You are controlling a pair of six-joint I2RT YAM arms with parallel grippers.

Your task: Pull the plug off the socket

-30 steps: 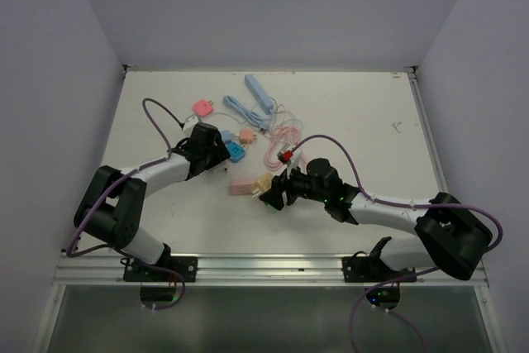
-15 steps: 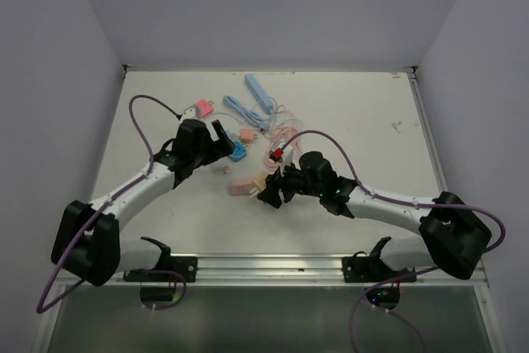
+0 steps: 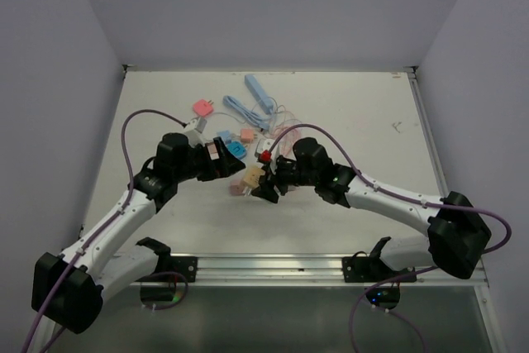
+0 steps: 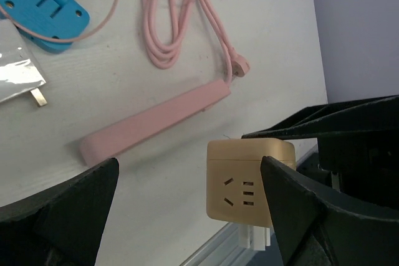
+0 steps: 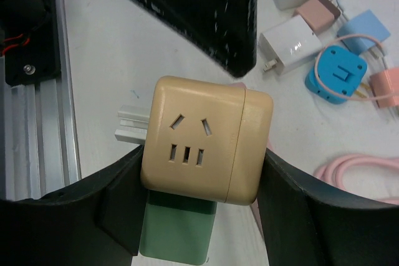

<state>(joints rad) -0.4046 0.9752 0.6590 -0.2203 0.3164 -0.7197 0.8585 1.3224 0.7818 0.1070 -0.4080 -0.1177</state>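
Note:
The tan cube socket's slotted side [image 4: 239, 191] faces my left gripper's open fingers, so the gripper keeps moving toward the socket and closes on the socket's free sides [image 4: 209, 180].
A tan cube socket [image 5: 206, 147] is gripped by its sides in my right gripper [image 5: 202, 200], held above the table. A green plug [image 5: 177, 232] sticks out of its underside, and white prongs [image 5: 131, 123] project from its far side. In the top view the cube [image 3: 252, 178] hangs between both grippers. My left gripper [image 4: 190, 213] is open, its fingers [image 4: 62, 216] spread wide just short of the cube [image 4: 249, 182] without touching it. The green plug is hidden in the left wrist view.
A pink power strip [image 4: 156, 123] lies on the table just beyond the cube, with a coiled pink cable [image 4: 174, 23] and a blue plug [image 4: 43, 10] farther off. White adapters [image 5: 290, 35] lie nearby. The table's metal front rail [image 3: 264, 269] is close.
My left arm has swung up and right, bringing its open gripper up to the cube. My right gripper has carried the cube slightly left and away from the front edge.

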